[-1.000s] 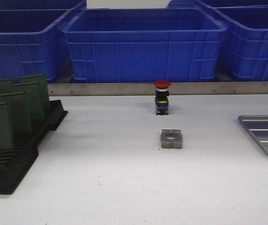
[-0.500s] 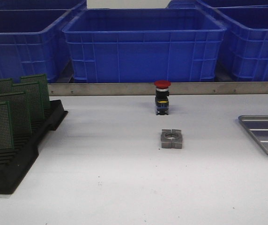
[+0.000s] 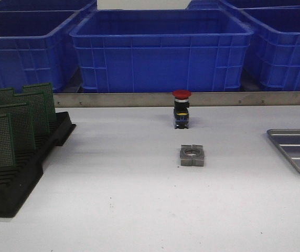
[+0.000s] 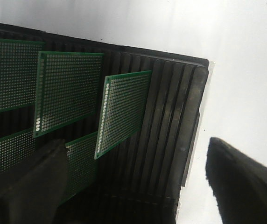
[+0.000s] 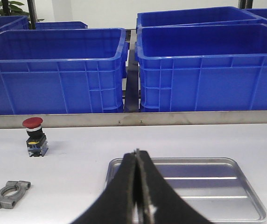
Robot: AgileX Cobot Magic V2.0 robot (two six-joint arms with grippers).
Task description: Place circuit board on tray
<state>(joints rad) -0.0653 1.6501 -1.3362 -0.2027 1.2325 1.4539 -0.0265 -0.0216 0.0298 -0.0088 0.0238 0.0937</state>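
My open left fingers line up across the end circuit board [image 4: 124, 110] beside the empty slots, so I should keep lowering until they straddle the circuit board's top edge [image 4: 101, 116].
Several green perforated circuit boards [image 3: 23, 126] stand upright in the slots of a black rack [image 3: 13, 184] at the table's left. In the left wrist view my left gripper [image 4: 134, 179] hangs open over the rack [image 4: 171, 116], its fingers [image 4: 35, 186] spread wide with nothing between them. The nearest circuit board [image 4: 124, 112] stands just beyond the fingers. The silver tray [image 3: 299, 149] lies flat at the right edge of the table. My right gripper [image 5: 136, 161] is shut and holds nothing, with the tray [image 5: 245, 186] just behind its tips. Neither gripper shows in the front view.
A red-capped push button [image 3: 181, 109] stands mid-table at the back, and a grey metal clamp [image 3: 192, 155] lies in front of it. Blue plastic bins [image 3: 160, 47] line the far side behind a metal rail [image 3: 139, 99].
A dark sliver at the left edge of the front view, above the rack, has shifted slightly. Nothing on the table has moved.
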